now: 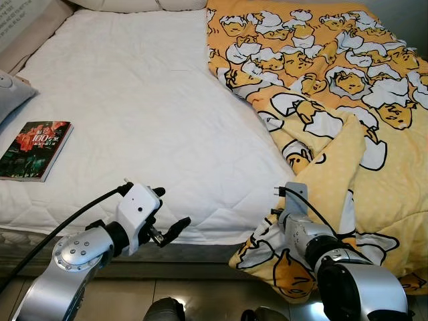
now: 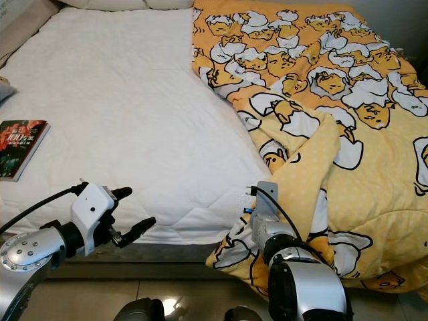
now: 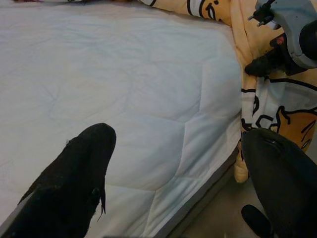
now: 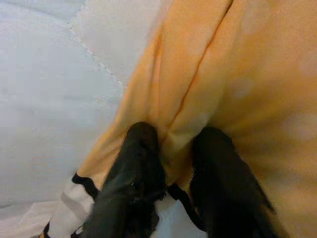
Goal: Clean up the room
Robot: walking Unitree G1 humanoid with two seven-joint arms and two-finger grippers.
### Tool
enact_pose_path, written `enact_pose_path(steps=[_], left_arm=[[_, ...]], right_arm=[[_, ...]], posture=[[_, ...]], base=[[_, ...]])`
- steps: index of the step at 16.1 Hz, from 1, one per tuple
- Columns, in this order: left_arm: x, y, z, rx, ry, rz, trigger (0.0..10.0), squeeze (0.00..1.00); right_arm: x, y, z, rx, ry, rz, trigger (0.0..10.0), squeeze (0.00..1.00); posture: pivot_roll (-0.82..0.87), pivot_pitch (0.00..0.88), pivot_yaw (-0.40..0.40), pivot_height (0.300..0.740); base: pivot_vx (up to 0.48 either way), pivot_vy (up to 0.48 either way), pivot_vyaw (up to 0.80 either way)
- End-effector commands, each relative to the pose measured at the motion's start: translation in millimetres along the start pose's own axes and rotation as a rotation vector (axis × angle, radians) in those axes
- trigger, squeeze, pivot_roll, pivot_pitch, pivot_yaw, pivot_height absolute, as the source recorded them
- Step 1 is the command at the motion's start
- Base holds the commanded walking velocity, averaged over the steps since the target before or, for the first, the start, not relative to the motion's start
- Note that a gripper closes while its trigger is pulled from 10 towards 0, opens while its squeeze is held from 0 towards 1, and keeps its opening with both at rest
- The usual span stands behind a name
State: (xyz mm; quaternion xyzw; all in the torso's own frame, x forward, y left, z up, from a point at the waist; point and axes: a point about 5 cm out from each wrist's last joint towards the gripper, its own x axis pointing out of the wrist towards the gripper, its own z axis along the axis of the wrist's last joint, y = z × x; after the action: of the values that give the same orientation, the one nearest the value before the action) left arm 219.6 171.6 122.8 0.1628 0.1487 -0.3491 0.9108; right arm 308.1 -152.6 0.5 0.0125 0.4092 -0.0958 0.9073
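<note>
I expect the yellow blanket to open out and lie mostly smooth when I pull its near corner, because the turned-back fold stands up loosely.
A yellow blanket printed with cartoon eggs covers the right half of the bed and hangs over its front edge. A fold of it is turned back near the middle. My right gripper is at that front edge, its two black fingers pinching a ridge of the yellow cloth. My left gripper hovers open at the front edge of the white mattress, to the left of the blanket, holding nothing. In the left wrist view its fingers stand wide apart over the mattress edge.
A book with a dark red cover lies on the mattress at the left. A grey pillow pokes in from the left edge and pale pillows line the head of the bed. Tiled floor runs along the bed's front.
</note>
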Motion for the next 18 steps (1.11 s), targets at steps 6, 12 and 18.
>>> enact_pose_path(steps=[6, 12, 18], left_arm=[[4.0, 0.4, 3, 0.003, -0.009, -0.012, 10.0, 0.05], [10.3, -2.4, -4, -0.012, -0.017, -0.025, 10.0, 0.05], [25.5, -6.3, -4, -0.004, -0.040, -0.070, 10.0, 0.05]], right_arm=[[1.1, -3.0, -1, -0.009, -0.021, 0.108, 0.0, 0.00], [1.2, -11.8, -9, -0.138, -0.030, 0.303, 0.0, 0.00], [-54.0, -35.8, -29, -0.666, -0.158, 1.029, 0.0, 0.00]], posture=[[0.10, 0.090, -0.013, 0.740], [0.02, 0.000, 0.007, 0.740], [-0.05, 0.000, 0.042, 0.740]], base=[[0.000, 0.000, 0.00], [0.000, 0.000, 0.00], [0.000, 0.000, 0.00]])
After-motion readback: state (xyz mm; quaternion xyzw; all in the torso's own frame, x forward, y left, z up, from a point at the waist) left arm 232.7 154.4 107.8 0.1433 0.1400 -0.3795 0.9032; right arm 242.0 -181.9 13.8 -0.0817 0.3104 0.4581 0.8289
